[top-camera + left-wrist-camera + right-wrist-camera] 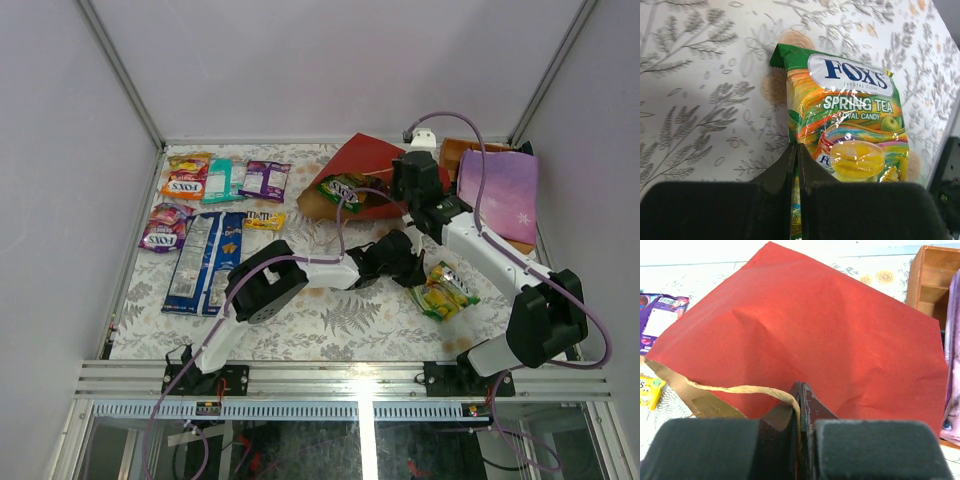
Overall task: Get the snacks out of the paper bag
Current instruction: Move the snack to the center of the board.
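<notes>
The Spring Tea packet is clear of the paper bag, so the robot's left gripper keeps moving toward the open spot before the wooden box and will let go there.
The paper bag lies on its side at the back of the table, red outside up, with its brown mouth facing left. A green FOX'S packet shows in that mouth. My right gripper is shut on the bag's thin loop handle, with the red bag just beyond it. My left gripper is shut on the near edge of a green and yellow FOX'S Spring Tea packet, which lies flat on the table at the front right.
More snacks lie in a group at the left: an orange FOX'S bag, a teal pack, a purple pack, a purple FOX'S bag, long blue packs and a yellow packet. A lilac snowflake bag and a wooden box stand at the back right.
</notes>
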Controlling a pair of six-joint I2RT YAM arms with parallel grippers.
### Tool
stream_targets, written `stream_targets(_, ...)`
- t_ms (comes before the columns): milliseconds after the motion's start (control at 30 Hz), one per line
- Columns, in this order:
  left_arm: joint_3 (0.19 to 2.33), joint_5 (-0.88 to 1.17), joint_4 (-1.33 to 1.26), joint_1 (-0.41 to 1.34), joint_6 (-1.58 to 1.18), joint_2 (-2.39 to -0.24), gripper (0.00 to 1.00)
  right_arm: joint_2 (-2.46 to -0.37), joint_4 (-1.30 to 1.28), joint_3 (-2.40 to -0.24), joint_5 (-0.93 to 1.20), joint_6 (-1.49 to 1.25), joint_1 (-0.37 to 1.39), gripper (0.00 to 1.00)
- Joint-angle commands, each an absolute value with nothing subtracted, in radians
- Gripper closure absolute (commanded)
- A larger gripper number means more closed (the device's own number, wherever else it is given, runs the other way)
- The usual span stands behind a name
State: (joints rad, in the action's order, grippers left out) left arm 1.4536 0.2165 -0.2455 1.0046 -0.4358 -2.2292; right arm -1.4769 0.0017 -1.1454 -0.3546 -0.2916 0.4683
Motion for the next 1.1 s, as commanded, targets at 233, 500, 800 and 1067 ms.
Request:
stream_targets(233, 1.532, -0.086, -0.484, 1.002, -0.625, -2.301, 1.00, -1.451, -0.246, -1.389, -0.131, -0.300, 0.465, 1.00)
stream_targets(500, 1.760, -0.227, -0.473, 1.004, -0.773, -2.469, 1.00, -1.432, -0.289, -1.401, -0.057, -0.338, 0.465, 1.00)
stream_targets(800, 1.898, -0.463, -0.285, 1.019, -1.141, -2.545, 1.00, -1.420, -0.261, -1.372, -0.009, -0.349, 0.465, 1.00)
stream_targets(1067, 1.801, -0.351, -0.434, 1.037, -1.111, -2.509, 0.73, -1.400, -0.240, -1.353, -0.001, -0.343, 0.466, 1.00)
